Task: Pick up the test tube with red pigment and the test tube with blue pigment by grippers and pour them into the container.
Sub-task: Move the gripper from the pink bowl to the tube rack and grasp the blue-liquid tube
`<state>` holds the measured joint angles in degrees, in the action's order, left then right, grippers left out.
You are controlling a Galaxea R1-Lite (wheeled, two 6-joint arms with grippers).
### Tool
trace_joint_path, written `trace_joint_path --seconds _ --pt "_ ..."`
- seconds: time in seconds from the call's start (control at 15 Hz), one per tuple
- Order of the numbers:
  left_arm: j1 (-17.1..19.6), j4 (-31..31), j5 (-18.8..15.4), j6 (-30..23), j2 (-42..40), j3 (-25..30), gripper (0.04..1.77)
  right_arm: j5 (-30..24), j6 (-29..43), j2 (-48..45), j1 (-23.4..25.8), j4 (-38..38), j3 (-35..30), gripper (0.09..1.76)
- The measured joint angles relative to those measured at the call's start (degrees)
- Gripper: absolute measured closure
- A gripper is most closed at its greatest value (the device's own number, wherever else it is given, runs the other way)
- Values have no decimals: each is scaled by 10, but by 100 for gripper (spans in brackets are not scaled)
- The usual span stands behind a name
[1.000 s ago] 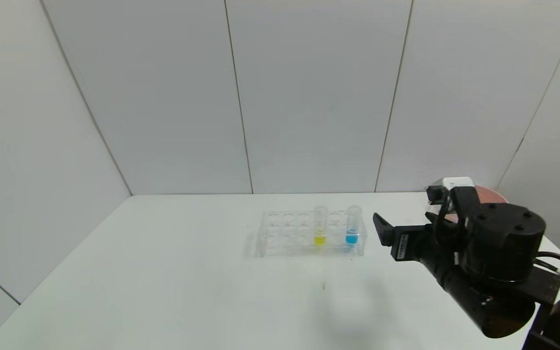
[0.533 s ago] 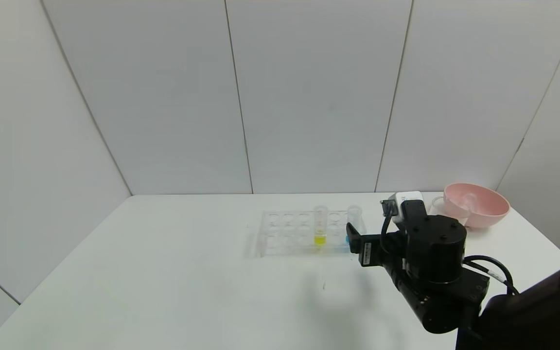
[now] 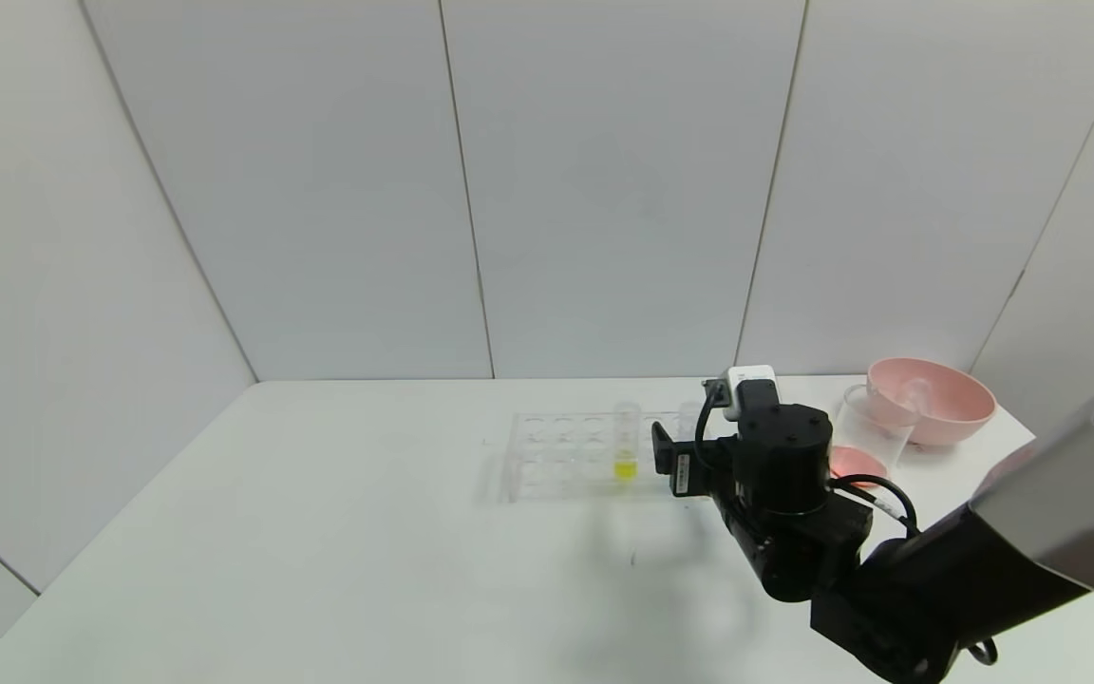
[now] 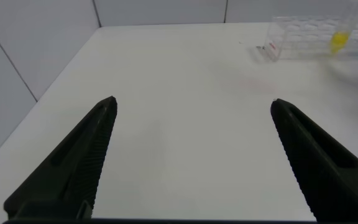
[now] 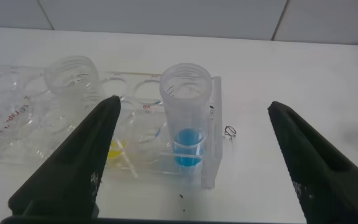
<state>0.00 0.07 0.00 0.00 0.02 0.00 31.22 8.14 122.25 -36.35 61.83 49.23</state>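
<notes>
I expect the blue pigment [image 5: 188,147] to pour out when I tip the test tube nearly level, because it sits low under the test tube's open rim [image 5: 186,81].
The test tube with blue pigment [image 5: 185,124] stands upright in the end corner of a clear rack [image 5: 17,124]. My right gripper [image 5: 192,106] is open, its fingers on either side of the tube and clear of it. In the head view the right gripper [image 3: 675,446] hides most of that tube at the rack's [image 3: 556,456] right end. The container [image 3: 865,423], a clear beaker with red liquid at its bottom, stands to the right of the gripper. No tube with red liquid is in view. My left gripper [image 4: 192,102] is open and empty over bare table.
A tube with yellow liquid [image 3: 625,442] stands in the rack, left of the blue one. A pink bowl [image 3: 932,399] sits at the back right behind the beaker, with a small clear object in it. The rack's other holes are empty.
My right arm has swung left across the table to the rack's right end, and its open fingers now flank the blue tube. The beaker and pink bowl have come into view.
</notes>
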Motion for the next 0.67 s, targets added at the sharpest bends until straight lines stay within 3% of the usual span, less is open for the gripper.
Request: trace_joint_path --seconds 0.67 --pt "0 0 0 0 0 0 5 -39 -26 70 31 0 85 15"
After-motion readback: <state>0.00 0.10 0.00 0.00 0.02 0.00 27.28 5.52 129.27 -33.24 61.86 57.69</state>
